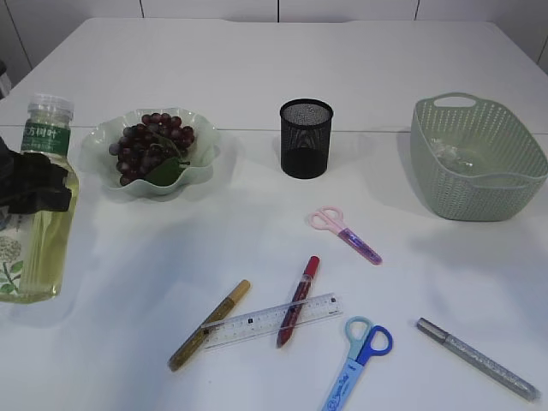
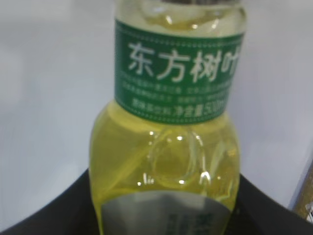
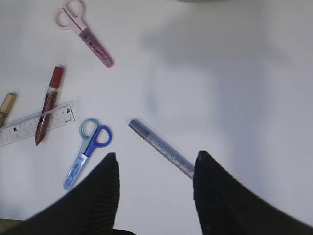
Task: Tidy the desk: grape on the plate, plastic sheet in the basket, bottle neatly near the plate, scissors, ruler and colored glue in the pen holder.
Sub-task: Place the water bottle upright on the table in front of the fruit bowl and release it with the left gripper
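I should turn the bottle upright and lower it again close beside the plate, because my left gripper holds the bottle raised and tilted (image 1: pixel 48 244).
The bottle (image 1: pixel 41 201) of yellow liquid with a green label is held up in the air at the far left, left of the plate. My left gripper (image 1: pixel 34 184) is shut on its body; in the left wrist view the bottle (image 2: pixel 166 147) fills the space between the black fingers (image 2: pixel 49 215). The grape bunch (image 1: pixel 152 147) lies on the pale green plate (image 1: pixel 205 145). The plastic sheet (image 1: pixel 452 154) lies in the green basket (image 1: pixel 475 193). My right gripper (image 3: pixel 156 157) hangs open over the table, the silver glue pen (image 3: pixel 161 147) beside its right finger. It is out of the exterior view.
The black mesh pen holder (image 1: pixel 306 139) stands mid-table. In front lie pink scissors (image 1: pixel 344 232), a red glue pen (image 1: pixel 297 300), a gold glue pen (image 1: pixel 208 325), a clear ruler (image 1: pixel 257 323), blue scissors (image 1: pixel 360 360) and the silver glue pen (image 1: pixel 478 358).
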Robot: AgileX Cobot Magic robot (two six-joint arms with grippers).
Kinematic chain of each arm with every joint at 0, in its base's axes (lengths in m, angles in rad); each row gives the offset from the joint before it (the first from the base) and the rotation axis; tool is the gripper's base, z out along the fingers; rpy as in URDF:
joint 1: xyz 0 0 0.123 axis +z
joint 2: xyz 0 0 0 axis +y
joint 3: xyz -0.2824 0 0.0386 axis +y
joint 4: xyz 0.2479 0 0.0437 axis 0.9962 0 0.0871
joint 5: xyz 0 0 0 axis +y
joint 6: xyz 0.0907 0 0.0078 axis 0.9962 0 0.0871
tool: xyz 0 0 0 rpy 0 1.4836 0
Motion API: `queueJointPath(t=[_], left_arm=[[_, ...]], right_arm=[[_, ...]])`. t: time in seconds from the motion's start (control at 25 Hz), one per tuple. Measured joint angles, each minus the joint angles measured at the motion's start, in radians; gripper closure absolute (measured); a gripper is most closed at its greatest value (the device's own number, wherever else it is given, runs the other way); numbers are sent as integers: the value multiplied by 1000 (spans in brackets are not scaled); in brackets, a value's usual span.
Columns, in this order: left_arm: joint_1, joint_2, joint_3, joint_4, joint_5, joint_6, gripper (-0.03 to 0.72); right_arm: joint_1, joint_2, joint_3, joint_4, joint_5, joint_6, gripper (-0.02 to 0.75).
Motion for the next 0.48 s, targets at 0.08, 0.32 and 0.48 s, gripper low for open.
queueJointPath(t=[0.08, 0.32, 0.48], left_arm=[[0, -38, 55, 36, -110, 0, 288], [0, -50, 166, 94, -485, 0, 288], [0, -50, 224, 94, -684, 4, 288]], right_arm=[[0, 0, 0, 0, 0, 0, 340], [0, 0, 0, -5, 0, 0, 339], [0, 0, 0, -12, 0, 0, 339]])
